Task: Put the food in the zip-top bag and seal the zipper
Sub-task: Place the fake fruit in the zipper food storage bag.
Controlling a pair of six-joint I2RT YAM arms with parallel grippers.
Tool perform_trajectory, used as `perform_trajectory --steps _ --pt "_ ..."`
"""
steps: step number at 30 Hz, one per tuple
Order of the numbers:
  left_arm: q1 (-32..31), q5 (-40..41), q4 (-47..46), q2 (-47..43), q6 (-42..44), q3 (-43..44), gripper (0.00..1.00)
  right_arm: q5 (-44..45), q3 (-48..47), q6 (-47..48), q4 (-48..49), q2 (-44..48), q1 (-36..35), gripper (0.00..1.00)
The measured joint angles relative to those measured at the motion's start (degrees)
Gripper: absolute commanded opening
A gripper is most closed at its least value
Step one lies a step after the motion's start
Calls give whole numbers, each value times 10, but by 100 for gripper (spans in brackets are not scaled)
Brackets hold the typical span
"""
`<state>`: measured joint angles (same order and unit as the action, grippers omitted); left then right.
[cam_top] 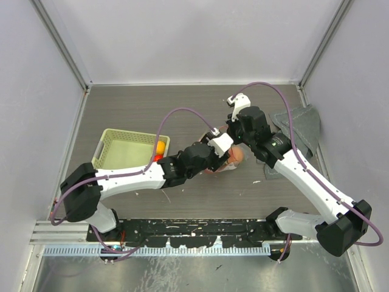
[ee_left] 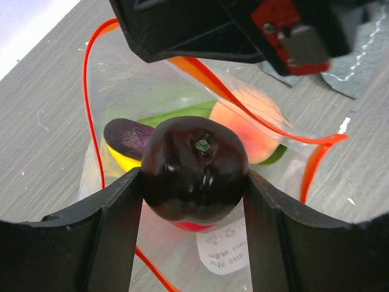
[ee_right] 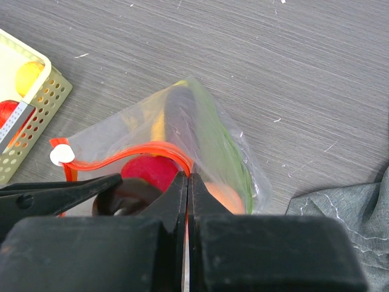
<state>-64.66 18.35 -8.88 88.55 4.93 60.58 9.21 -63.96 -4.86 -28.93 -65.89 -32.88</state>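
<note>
The red-orange zipper (ee_left: 91,115) is wide open around the dark purple fruit. So my left gripper goes on lowering the fruit until it is inside beside the eggplant (ee_left: 126,137), and then lets go.
The clear zip-top bag (ee_left: 121,91) lies at the table's middle with its mouth held open. Its red-orange zipper (ee_right: 137,149) curves around the opening. My right gripper (ee_right: 188,177) is shut on the upper zipper edge and lifts it. My left gripper (ee_left: 194,188) is shut on a dark purple round toy fruit (ee_left: 194,167) right at the bag's mouth. Inside the bag I see a purple eggplant piece (ee_left: 124,135), yellow, green and an orange-pink fruit (ee_left: 249,125), plus a red piece (ee_right: 149,173). The bag's white label (ee_left: 228,249) shows below the fruit.
A pale green basket (cam_top: 124,149) stands left of the bag with an orange piece (cam_top: 160,146) and a red piece (cam_top: 157,158) in it. A grey folded cloth (cam_top: 301,131) lies at the right, close to the right arm.
</note>
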Motion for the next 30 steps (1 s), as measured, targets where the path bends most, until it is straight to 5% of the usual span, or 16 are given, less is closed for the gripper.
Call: perform_trajectory --steps 20,30 --pt "-9 175 -146 92 59 21 67 10 0 0 2 -1 10 0" --pt "-13 196 -165 101 61 23 85 12 0 -1 2 -1 11 0"
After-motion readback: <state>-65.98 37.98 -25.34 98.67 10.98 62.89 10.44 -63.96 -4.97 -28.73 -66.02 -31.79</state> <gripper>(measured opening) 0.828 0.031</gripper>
